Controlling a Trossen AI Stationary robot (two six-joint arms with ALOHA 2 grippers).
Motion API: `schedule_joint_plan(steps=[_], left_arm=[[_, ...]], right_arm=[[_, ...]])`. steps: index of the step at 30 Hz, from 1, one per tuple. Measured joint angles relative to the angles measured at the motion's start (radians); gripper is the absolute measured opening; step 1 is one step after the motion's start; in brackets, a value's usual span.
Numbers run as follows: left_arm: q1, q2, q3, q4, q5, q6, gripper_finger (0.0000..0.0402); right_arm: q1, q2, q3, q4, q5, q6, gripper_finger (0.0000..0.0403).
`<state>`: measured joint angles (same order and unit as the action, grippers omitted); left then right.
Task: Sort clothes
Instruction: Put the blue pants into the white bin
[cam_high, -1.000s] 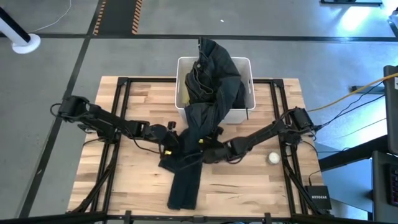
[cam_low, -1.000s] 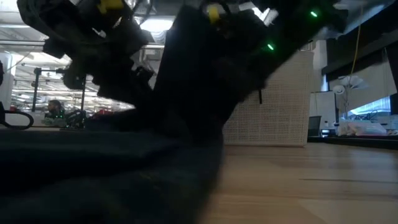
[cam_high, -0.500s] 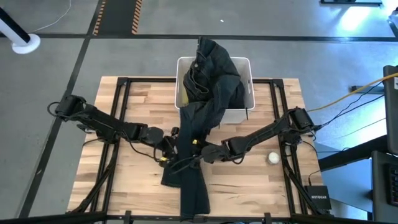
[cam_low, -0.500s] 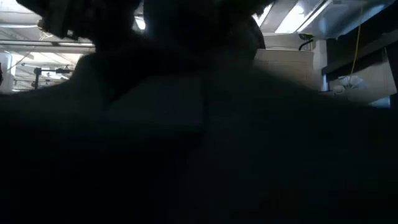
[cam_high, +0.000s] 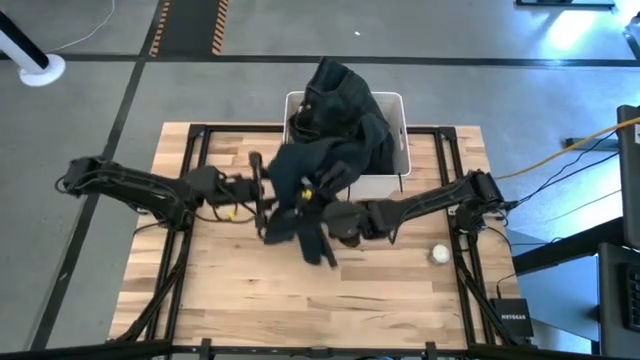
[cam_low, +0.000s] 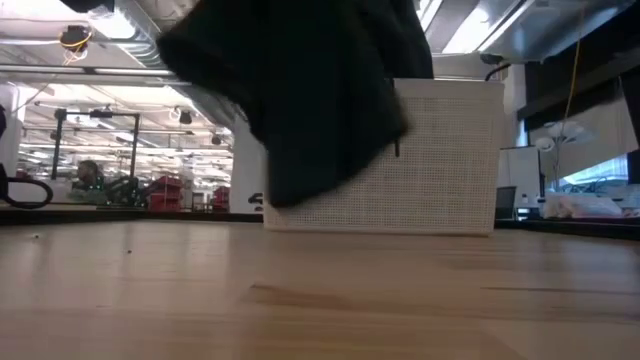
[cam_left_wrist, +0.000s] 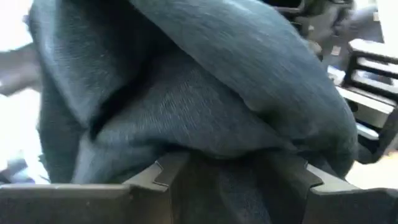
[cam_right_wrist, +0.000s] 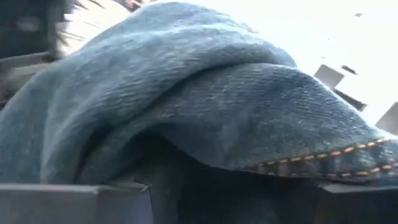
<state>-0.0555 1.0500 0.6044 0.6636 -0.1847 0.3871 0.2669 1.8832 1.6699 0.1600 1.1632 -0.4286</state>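
The denim garment's near end (cam_high: 312, 240) is hanging in front of the white bin, so my left gripper and my right gripper need to bring it over the bin's rim (cam_high: 376, 187) and inside.
A large dark denim garment (cam_high: 335, 150) spills out of the white bin (cam_high: 397, 104) and runs toward the table's middle. My left gripper (cam_high: 268, 200) and my right gripper (cam_high: 325, 212) are both shut on it above the table, in front of the bin. In the low view the garment (cam_low: 300, 90) hangs clear of the tabletop, with the bin (cam_low: 450, 150) behind it. Its far part rests in and over the bin. The other clothes are out of view. My left gripper holds a bunched fold of the garment (cam_left_wrist: 205, 155), several layers, between its two fingers; it comes from the table's left. The cloth hangs off the table. My right gripper holds a bunched part of the garment near an orange-stitched seam (cam_right_wrist: 311, 163) between its fingers; it comes from the table's right. The cloth droops below it (cam_high: 322, 245), clear of the table.
A small white ball (cam_high: 440, 254) lies on the table near the right arm. Bare wooden tabletop (cam_high: 250, 300) lies toward the near edge.
Both grippers have risen and gone toward the bin, carrying the garment. Its long lower end, which lay stretched along the table toward the near edge, has been lifted clear and now hangs bunched under the grippers. The part in the bin has stayed.
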Motion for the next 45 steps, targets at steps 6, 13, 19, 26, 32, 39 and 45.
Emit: schedule_joint_plan(steps=[6, 13, 19, 26, 32, 39, 45], left_arm=[[0.116, 0.024, 0.079, 0.098, -0.002, 0.022, 0.0153], [0.249, 0.133, 0.257, 0.087, 0.003, 0.038, 0.0153], [0.363, 0.3, 0.461, 0.06, 0.074, 0.034, 0.0153], [0.479, 0.478, 0.696, 0.017, 0.079, 0.016, 0.0153], [0.566, 0.582, 0.814, 0.001, 0.08, 0.164, 0.0153], [0.668, 0.648, 0.839, -0.128, 0.076, 0.175, 0.0153], [0.691, 0.65, 0.839, -0.494, 0.077, 0.004, 0.0153]], right_arm=[[-0.082, 0.003, 0.198, -0.125, 0.022, -0.127, 0.0213], [-0.174, 0.003, 0.414, -0.442, 0.103, -0.13, 0.0213], [-0.251, 0.003, 0.617, -0.677, 0.105, -0.132, 0.0213], [-0.332, -0.049, 0.661, -0.769, 0.087, -0.148, 0.0213], [-0.414, -0.057, 0.661, -0.934, -0.02, -0.027, 0.0213], [-0.565, -0.048, 0.66, -1.232, -0.257, 0.272, 0.0213], [-0.693, -0.035, 0.659, -1.408, -0.563, 0.45, 0.0213]])
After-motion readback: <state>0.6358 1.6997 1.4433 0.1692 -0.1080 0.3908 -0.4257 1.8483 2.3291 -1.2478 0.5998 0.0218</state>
